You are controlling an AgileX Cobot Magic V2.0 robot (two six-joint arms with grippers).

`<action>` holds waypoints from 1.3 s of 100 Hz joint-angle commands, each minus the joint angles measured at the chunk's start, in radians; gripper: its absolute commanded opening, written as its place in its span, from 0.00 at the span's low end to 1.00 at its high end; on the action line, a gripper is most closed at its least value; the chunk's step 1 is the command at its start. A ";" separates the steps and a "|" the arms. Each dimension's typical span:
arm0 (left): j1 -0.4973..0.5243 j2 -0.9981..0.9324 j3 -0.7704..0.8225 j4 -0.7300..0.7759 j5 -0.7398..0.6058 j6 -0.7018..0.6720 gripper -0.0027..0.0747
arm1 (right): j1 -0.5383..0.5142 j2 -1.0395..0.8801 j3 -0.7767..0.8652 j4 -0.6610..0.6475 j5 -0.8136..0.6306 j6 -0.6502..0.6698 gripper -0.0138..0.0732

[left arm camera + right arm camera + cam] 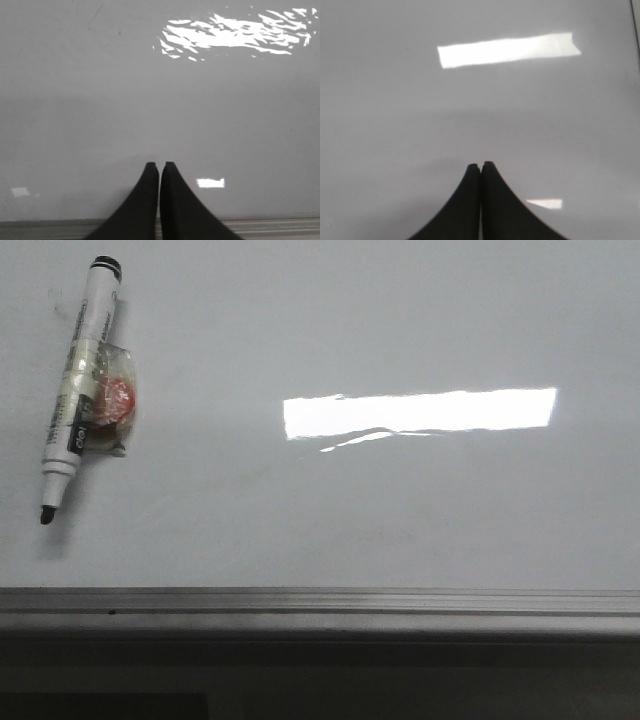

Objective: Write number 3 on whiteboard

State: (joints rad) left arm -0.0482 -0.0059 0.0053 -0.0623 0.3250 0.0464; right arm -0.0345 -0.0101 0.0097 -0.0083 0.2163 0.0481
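Note:
The marker (pixel 84 378) is a long way from the robot's right gripper, so the left gripper should grip the marker near its tip (pixel 68 438) and carry it toward the right gripper.
The whiteboard (pixel 400 500) fills the front view, glossy white-grey, with a bright rectangular reflection and a grey metal rail (pixel 320 605) along its near edge. No number 3 shows on it. A white marker (pixel 80 380) with a black cap end and an uncapped black tip lies at the far left of the board, with a red and clear piece taped to its side. Neither gripper shows in the front view. My left gripper (pixel 159 165) is shut and empty over the board (pixel 100 100) near the rail. My right gripper (pixel 481 164) is shut and empty over the board (pixel 395 125).
The board's rail also shows at the foot of the left wrist view (pixel 50 227). A dark edge of the board (pixel 636 25) shows in the right wrist view. Below the rail in the front view lies a dark strip (pixel 320 680).

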 commanded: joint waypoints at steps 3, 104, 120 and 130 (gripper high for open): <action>0.002 -0.026 0.033 -0.003 -0.107 -0.009 0.01 | -0.003 -0.015 0.024 -0.013 -0.096 -0.005 0.10; -0.016 0.250 -0.158 -0.120 -0.288 -0.017 0.37 | 0.008 0.287 -0.116 0.228 -0.123 -0.005 0.10; -0.016 0.289 -0.158 -0.124 -0.472 -0.013 0.49 | 0.008 0.287 -0.116 0.234 -0.169 -0.005 0.10; -0.033 0.337 -0.184 -0.003 -0.445 -0.008 0.48 | 0.008 0.287 -0.116 0.295 -0.156 -0.005 0.10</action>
State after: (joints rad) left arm -0.0582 0.2829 -0.1257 -0.1439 -0.0357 0.0378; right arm -0.0272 0.2575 -0.0696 0.2454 0.1391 0.0481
